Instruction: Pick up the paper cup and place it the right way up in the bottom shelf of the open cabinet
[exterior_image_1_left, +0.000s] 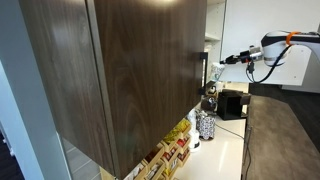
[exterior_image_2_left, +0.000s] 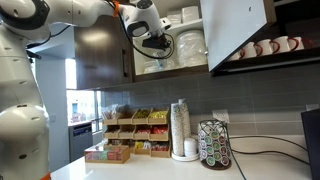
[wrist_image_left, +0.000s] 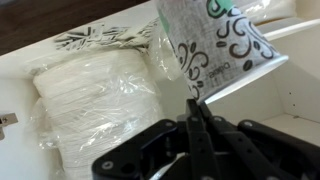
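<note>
My gripper keeps gently setting the cup's base onto the bottom shelf (exterior_image_2_left: 171, 73) until the cup stands, because the paper cup's rim (wrist_image_left: 246, 80) faces up beside the wrapped plates.
My gripper (wrist_image_left: 193, 108) is shut on the wall of the paper cup (wrist_image_left: 215, 45), a white cup with black and teal swirls. The cup is held tilted in front of the fingers. In an exterior view the gripper (exterior_image_2_left: 152, 42) is at the front of the open cabinet (exterior_image_2_left: 235, 30), well above the bottom shelf (exterior_image_2_left: 172, 72), with the cup just below it. The big dark wood-grain door (exterior_image_1_left: 130, 80) fills an exterior view, with the arm (exterior_image_1_left: 262, 52) reaching in behind it. The cabinet's pale interior (wrist_image_left: 292, 112) shows behind the cup.
A plastic-wrapped stack of white plates (wrist_image_left: 95, 100) stands close beside the cup on the shelf (exterior_image_2_left: 187, 45). Mugs (exterior_image_2_left: 265, 47) line a neighbouring shelf. On the counter below are a cup stack (exterior_image_2_left: 180, 130), a pod carousel (exterior_image_2_left: 213, 145) and snack boxes (exterior_image_2_left: 130, 125).
</note>
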